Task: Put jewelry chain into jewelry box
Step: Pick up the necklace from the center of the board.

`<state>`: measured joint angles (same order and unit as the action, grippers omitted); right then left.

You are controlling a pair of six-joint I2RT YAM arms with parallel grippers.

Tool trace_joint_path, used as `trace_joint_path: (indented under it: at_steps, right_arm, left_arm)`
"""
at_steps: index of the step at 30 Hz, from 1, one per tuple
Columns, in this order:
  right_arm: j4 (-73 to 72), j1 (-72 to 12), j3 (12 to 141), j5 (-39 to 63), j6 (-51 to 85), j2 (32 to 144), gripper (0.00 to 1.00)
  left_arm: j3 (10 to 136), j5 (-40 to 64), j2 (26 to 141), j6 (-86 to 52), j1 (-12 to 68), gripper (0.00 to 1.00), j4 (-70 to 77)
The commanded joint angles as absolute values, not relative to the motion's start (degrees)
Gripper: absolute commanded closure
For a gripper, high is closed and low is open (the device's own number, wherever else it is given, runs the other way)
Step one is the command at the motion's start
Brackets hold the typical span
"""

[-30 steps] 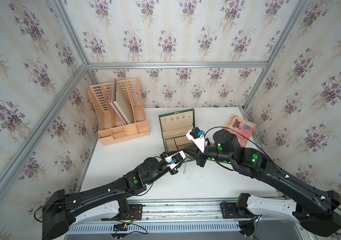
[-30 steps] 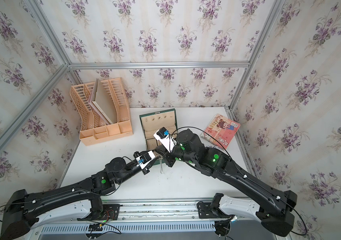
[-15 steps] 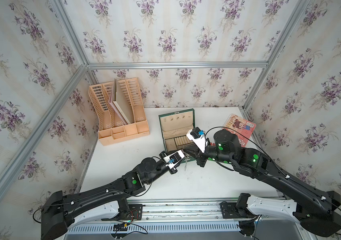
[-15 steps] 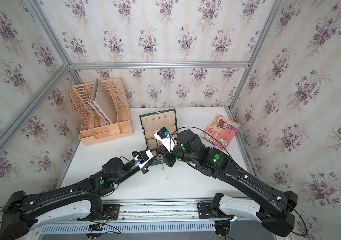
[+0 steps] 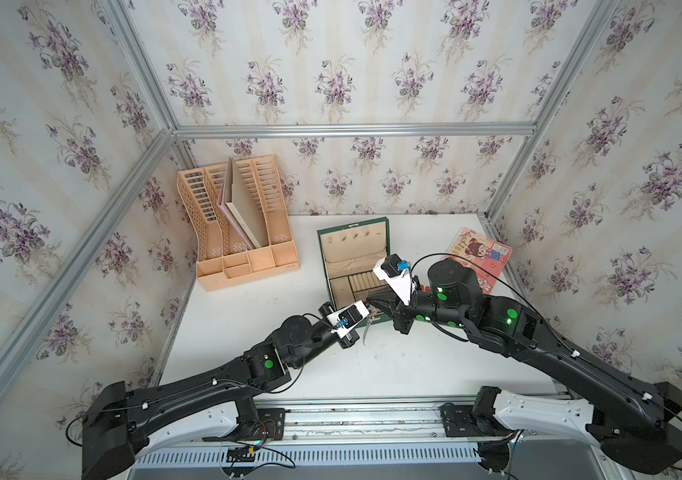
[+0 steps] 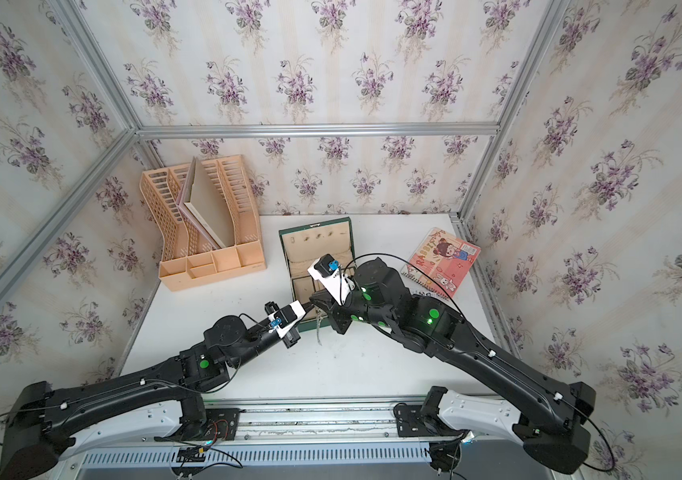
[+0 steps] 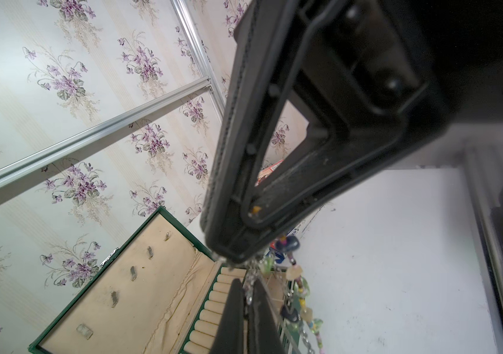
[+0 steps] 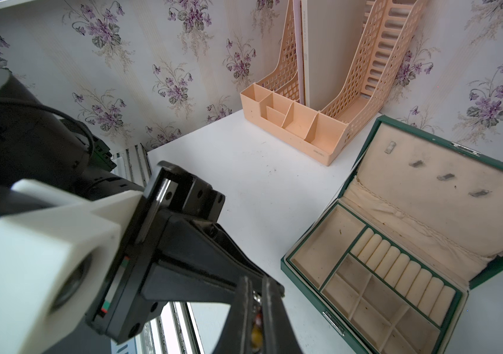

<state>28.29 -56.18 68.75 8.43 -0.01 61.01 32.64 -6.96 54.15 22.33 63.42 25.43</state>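
The jewelry box (image 5: 354, 256) sits crooked to the edge of the table. I should hold the chain aside with my left gripper while my right gripper pulls the box's side (image 8: 447, 331) square.
The jewelry box (image 5: 355, 249) lies open on the white table, its lid leaning back and its beige compartments (image 8: 375, 294) bare. High above the box's front edge both grippers meet tip to tip. My right gripper (image 8: 256, 285) is shut on the jewelry chain (image 8: 256, 325), a silvery chain with coloured beads. My left gripper (image 7: 247, 283) is shut on the same chain (image 7: 248, 294) directly below the right gripper (image 7: 231, 257). The loose end of the chain (image 5: 367, 330) hangs down in front of the box, also seen in the left wrist view (image 7: 297, 294) and a top view (image 6: 319, 328).
A peach file organizer (image 5: 243, 232) with a board in it stands at the back left. A pink picture book (image 5: 482, 255) lies at the back right, beside the right arm. Wallpapered walls with metal frame rails close in three sides.
My left gripper has closed its jaws on the chain below the right gripper's tip. The right gripper has kept its grip and place.
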Motion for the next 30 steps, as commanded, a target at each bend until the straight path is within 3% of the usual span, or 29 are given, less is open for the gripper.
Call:
trace_joint_path:
  at_steps: [1,4,10,18,23,27,30]
  right_arm:
    - [26.7,-56.2,68.6,8.7,0.3,60.7,1.0]
    - [25.4,-56.2,67.0,8.9,1.3,60.2,1.0]
    - [19.2,-56.1,62.6,7.5,4.8,58.5,0.53]
    - [9.4,-52.7,55.8,-0.1,8.5,53.0,0.31]
    - [-0.8,-40.9,46.0,-5.0,17.0,51.5,0.25]
    - [-2.3,-26.7,42.8,-2.4,25.7,59.5,0.31]
    - [-2.0,-22.5,43.7,-0.5,27.2,68.1,0.35]
  left_arm:
    - [32.4,-7.0,53.9,22.1,63.5,1.0,26.3]
    - [33.2,-9.2,54.1,21.9,63.5,1.0,24.8]
    - [35.3,-14.5,54.2,21.6,63.5,1.0,18.8]
    - [38.8,-24.6,52.9,20.2,63.5,1.0,6.1]
    - [40.7,-34.6,53.7,20.0,63.5,1.0,0.2]
    - [42.6,-42.8,55.9,17.8,63.3,1.0,-2.8]
    - [44.7,-47.5,57.9,11.1,62.5,1.0,-5.9]
